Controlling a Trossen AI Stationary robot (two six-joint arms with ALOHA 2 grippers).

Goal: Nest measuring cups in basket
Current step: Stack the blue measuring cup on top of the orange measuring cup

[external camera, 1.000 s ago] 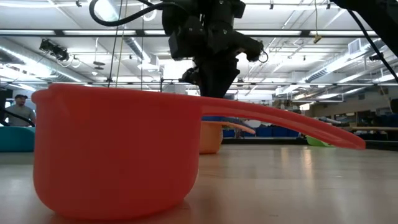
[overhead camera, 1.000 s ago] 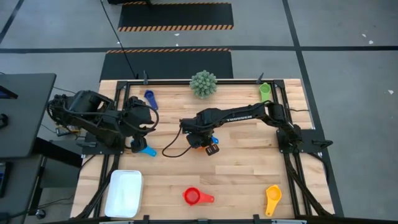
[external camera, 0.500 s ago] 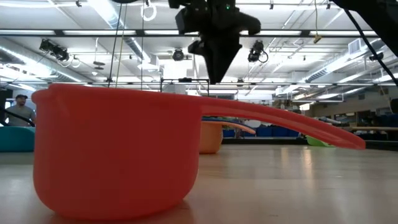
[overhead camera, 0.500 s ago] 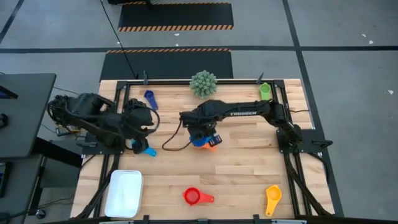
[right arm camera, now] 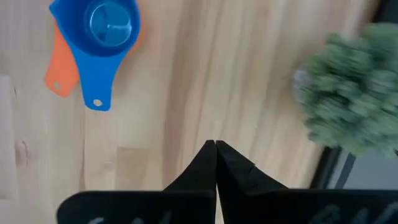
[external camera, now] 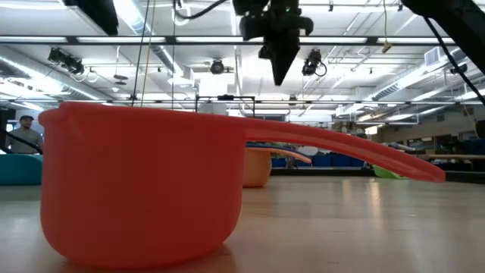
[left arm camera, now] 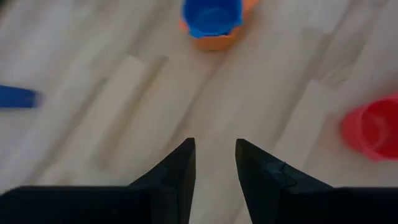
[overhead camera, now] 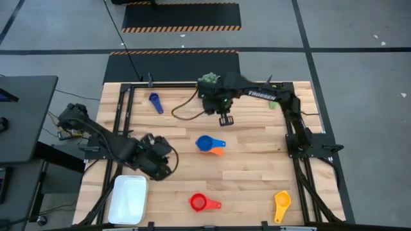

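The orange cup's handle (right arm camera: 60, 70) sticks out at an angle from the blue cup's handle, so the robot's closed right gripper should push the blue handle (right arm camera: 97, 86) until it lines up over the orange one.
A blue cup (overhead camera: 205, 142) sits nested inside the orange cup (overhead camera: 217, 151) at the table's middle; the right wrist view shows both, blue cup (right arm camera: 106, 28) and orange handle (right arm camera: 59, 74). The dark blue cup (overhead camera: 154, 101) lies far left, the green one (overhead camera: 273, 96) far right, partly under the right arm. The red cup (overhead camera: 200, 203) and yellow cup (overhead camera: 281, 204) lie near the front edge. A teal cup (external camera: 19, 168) shows only in the low view. The white basket (overhead camera: 128, 199) stands at the near left corner. My left gripper (overhead camera: 168, 164) hovers open and empty by the basket. My right gripper (overhead camera: 225, 118) is shut and raised beside the plant.
The spiky green plant (overhead camera: 209, 82) stands at the far edge, partly under the right arm, and shows close in the right wrist view (right arm camera: 348, 93). A black frame runs round the table. Bare wood lies between the nested cups and the red cup.
My right gripper has risen from the orange cup at the table's middle and drawn back toward the far edge, beside the plant; the blue and orange cups stay nested on the table. My left arm has swung toward the near edge, close to the basket.
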